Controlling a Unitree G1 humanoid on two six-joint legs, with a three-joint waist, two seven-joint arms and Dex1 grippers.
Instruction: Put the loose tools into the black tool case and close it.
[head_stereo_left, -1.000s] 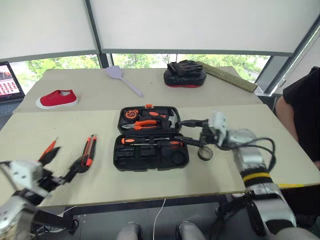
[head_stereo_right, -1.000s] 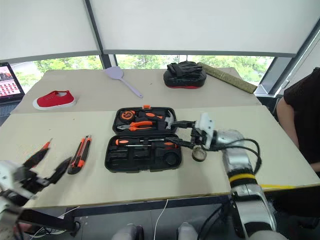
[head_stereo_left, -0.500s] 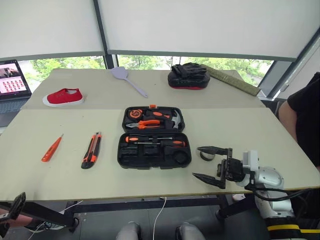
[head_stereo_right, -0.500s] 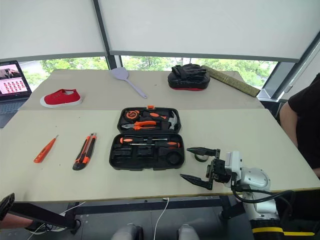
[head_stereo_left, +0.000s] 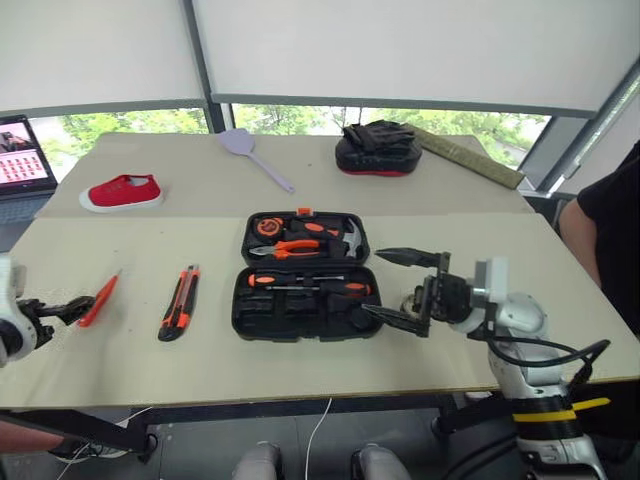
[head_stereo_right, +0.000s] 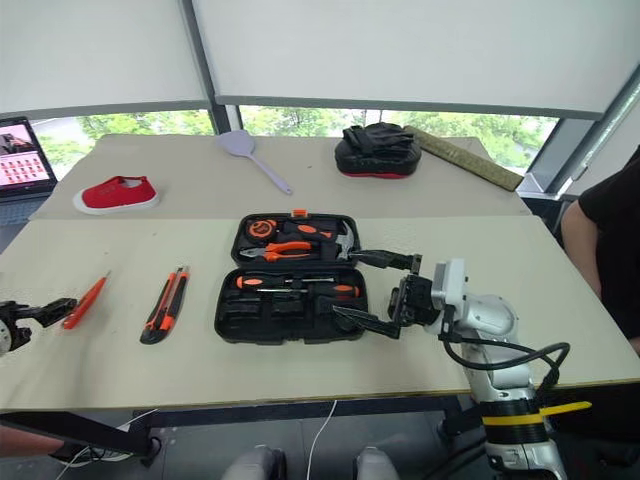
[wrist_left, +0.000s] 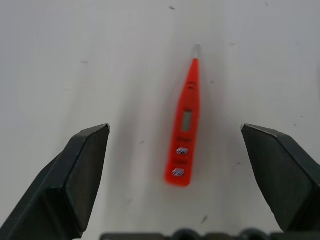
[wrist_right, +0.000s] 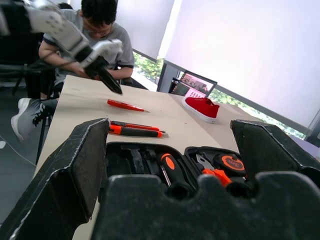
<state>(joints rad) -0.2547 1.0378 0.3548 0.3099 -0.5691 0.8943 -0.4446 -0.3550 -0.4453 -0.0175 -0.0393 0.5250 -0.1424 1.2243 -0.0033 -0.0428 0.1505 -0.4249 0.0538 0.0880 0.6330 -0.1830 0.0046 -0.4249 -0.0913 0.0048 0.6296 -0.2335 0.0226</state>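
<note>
The small all-orange screwdriver (head_stereo_left: 99, 300) will settle lengthwise in an empty slot (head_stereo_left: 272, 303) that runs next to the long screwdrivers in the case when I lower it.
The black tool case (head_stereo_left: 243, 303) lies open at the table's middle. Two long screwdrivers (head_stereo_left: 310, 284) sit in its near half, with pliers and a tape measure in the far half. My right gripper (head_stereo_left: 371, 281) hovers open over the case's right end with nothing between its fingers. The small dark tape roll (head_stereo_left: 411, 299) peeks out behind it. The utility knife (head_stereo_left: 179, 302) lies left of the case. Further left is the small all-orange screwdriver (wrist_left: 183, 135). My left gripper (wrist_left: 174, 128) stands open above it, one finger on each side.
On the far table are a red shoe (head_stereo_left: 120, 190), a lilac spatula (head_stereo_left: 255, 158), a black mitt (head_stereo_left: 375, 150) and a long strip (head_stereo_left: 465, 157). A laptop (head_stereo_left: 18, 150) stands far left. A person (head_stereo_left: 612, 230) stands at the right, and another person (wrist_right: 95, 30) sits beyond the table's left end.
The camera has shifted. My left gripper came up from below the table's front edge to the small orange screwdriver. My right gripper opened wider and rose at the case's right end.
</note>
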